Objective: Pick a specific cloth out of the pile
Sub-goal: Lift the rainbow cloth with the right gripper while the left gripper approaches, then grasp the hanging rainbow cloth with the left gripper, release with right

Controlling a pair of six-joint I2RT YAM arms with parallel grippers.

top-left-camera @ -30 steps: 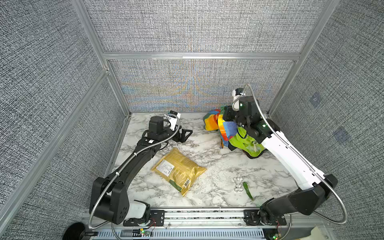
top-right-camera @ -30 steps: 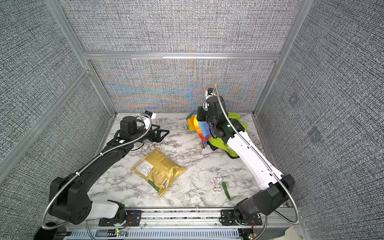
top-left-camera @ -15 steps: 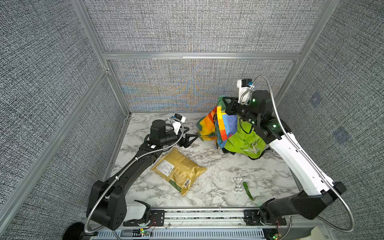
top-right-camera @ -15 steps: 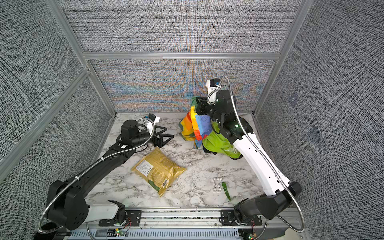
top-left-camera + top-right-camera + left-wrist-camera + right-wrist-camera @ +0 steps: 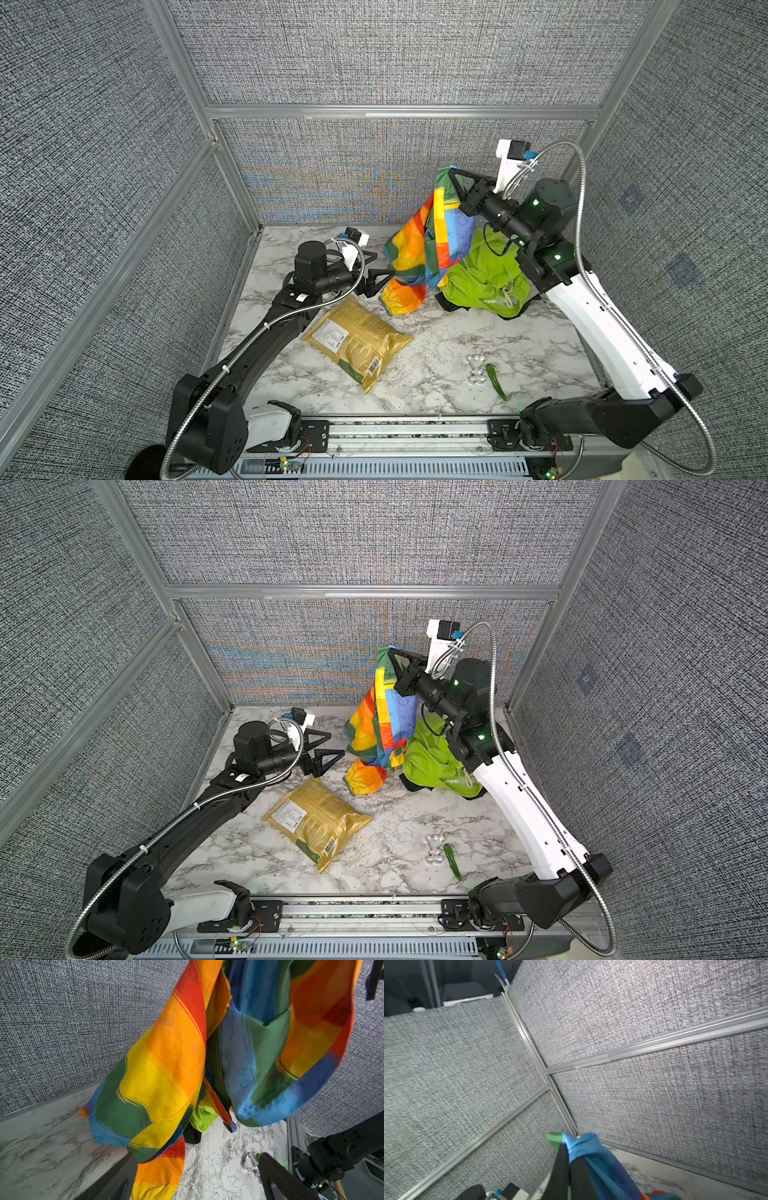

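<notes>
I should use my right gripper to lower the rainbow patchwork cloth point(image 5: 441, 228) toward my left gripper's open fingers and hand over its middle folds point(image 5: 410, 250), because the cloth hangs beyond those fingers.
The rainbow patchwork cloth point(image 5: 432, 245) point(image 5: 384, 725) hangs from my right gripper point(image 5: 451, 174) point(image 5: 390, 654), which is shut on its top corner, high near the back wall. Its orange lower end point(image 5: 403, 297) touches the marble table. In the right wrist view the shut gripper point(image 5: 568, 1148) pinches blue and green fabric point(image 5: 591, 1153). My left gripper point(image 5: 380, 266) point(image 5: 336, 744) is open, low beside the cloth's bottom. In the left wrist view the cloth point(image 5: 166, 1064) hangs just ahead, its hem next to one finger point(image 5: 116, 1180). The pile's lime-green cloth point(image 5: 482, 278) lies on a dark one point(image 5: 453, 305).
A gold snack bag point(image 5: 357, 345) lies mid-table below the left gripper. A clear plastic piece point(image 5: 476, 368) and a small green thing point(image 5: 496, 380) sit near the front right. Grey fabric walls close in the back and both sides.
My right gripper has risen and drawn the rainbow cloth up off the pile, so it now hangs long. My left gripper has barely moved, and the cloth's lower end has come down beside it.
</notes>
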